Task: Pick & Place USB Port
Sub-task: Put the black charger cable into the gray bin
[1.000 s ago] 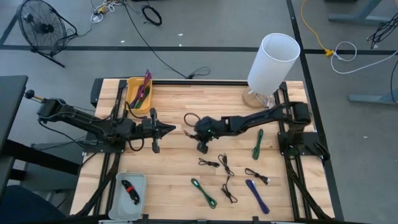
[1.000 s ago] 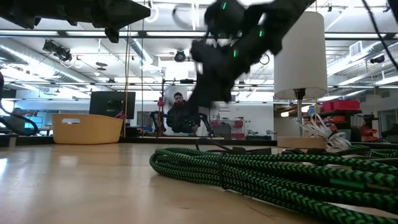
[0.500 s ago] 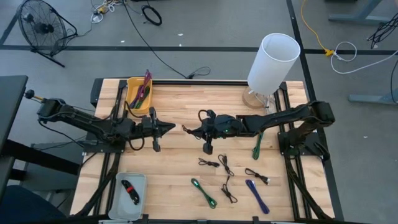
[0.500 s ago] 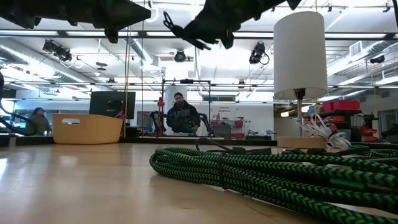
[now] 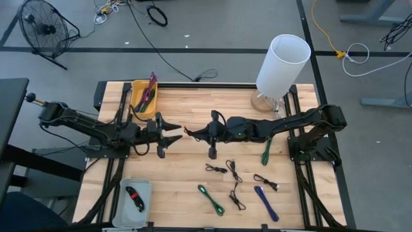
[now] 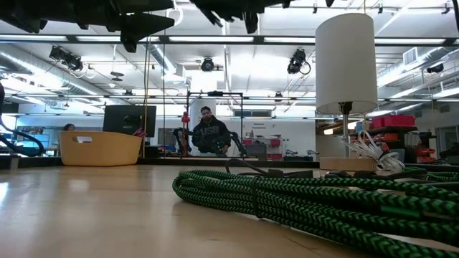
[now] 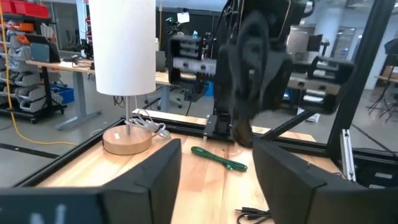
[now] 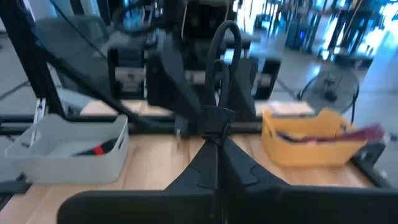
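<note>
The robot's right gripper is holding the black USB cable far from the grey tray [image 5: 132, 203], so next the left gripper takes the cable [image 5: 188, 131] and puts it there.
My right gripper [image 5: 193, 134] hangs above the middle of the table, pointing level toward the left, shut on a black USB cable [image 8: 219, 81]. The cable is bundled, and its loop [image 8: 225, 34] stands up above the fingertips. My left gripper [image 5: 176, 133] faces it from the left, open, with its fingertips just short of the cable. In the left wrist view the open fingers [image 7: 155, 180] frame the blurred right gripper [image 7: 255, 68]. In the low view both grippers show only at the top edge. My right gripper pinches the cable's bundled middle [image 8: 216, 127] between its two fingertips. The fingers come level from the table's right. The cable is lifted clear of the table, and its loop rises above the fingers.
A yellow bin [image 5: 136, 86] with cables stands at the far left, and a grey tray [image 5: 147, 187] sits at the near left. A white lamp [image 5: 283, 64] stands at the far right. Green [image 5: 266, 149], black [image 5: 222, 169] and blue [image 5: 266, 203] cables lie on the near right of the table.
My right gripper has risen with the black cable, tipping from pointing down to level, and has ended tip to tip with my left gripper. My left gripper has stayed in place and opened its fingers.
</note>
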You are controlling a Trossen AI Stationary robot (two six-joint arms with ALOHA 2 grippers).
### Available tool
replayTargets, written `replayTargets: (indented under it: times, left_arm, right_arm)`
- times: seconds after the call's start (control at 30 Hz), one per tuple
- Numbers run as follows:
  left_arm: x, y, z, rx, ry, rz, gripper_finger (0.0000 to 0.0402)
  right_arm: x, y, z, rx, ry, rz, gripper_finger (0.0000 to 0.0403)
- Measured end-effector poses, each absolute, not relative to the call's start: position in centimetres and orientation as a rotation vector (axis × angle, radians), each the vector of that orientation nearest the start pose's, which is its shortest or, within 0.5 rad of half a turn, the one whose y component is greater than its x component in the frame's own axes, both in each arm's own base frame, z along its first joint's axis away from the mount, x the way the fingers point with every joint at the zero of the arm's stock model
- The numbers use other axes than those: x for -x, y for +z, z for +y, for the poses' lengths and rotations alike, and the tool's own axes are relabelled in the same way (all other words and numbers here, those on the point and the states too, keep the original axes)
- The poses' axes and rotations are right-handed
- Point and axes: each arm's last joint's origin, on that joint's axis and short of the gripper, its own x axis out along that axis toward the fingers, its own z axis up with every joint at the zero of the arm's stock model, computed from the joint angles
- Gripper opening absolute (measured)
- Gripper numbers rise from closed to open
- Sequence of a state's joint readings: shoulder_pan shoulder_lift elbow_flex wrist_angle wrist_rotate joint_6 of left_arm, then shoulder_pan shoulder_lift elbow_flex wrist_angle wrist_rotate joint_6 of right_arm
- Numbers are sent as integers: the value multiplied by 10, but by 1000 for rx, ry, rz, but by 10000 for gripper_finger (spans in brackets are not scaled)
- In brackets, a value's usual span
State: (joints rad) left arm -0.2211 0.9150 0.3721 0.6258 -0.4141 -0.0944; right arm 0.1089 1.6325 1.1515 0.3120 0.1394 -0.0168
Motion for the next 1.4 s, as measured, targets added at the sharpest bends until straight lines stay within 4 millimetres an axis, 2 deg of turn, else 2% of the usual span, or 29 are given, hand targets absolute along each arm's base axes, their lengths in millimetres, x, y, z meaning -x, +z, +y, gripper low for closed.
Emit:
replayTargets:
  times: [0.1, 0.2, 0.43, 1.1, 1.23, 1.4]
  left_arm:
    - [-192, 246, -31, 122, 188, -93, 223]
    - [-191, 247, -31, 126, 188, -106, 228]
    - [-191, 248, -32, 128, 159, -118, 223]
    - [-191, 252, -33, 135, 114, -156, 218]
    - [-191, 253, -33, 136, 114, -159, 192]
    - [-191, 253, -33, 136, 112, -163, 107]
  right_arm:
    - [-375, 296, 37, 41, -29, 112, 0]
    - [-380, 293, 38, 46, -29, 86, 0]
    - [-394, 276, 40, 58, -9, 51, 0]
    - [-403, 262, 38, 39, 10, 43, 0]
    - [-403, 262, 37, 39, 11, 42, 0]
    - [-403, 261, 37, 39, 8, 45, 0]
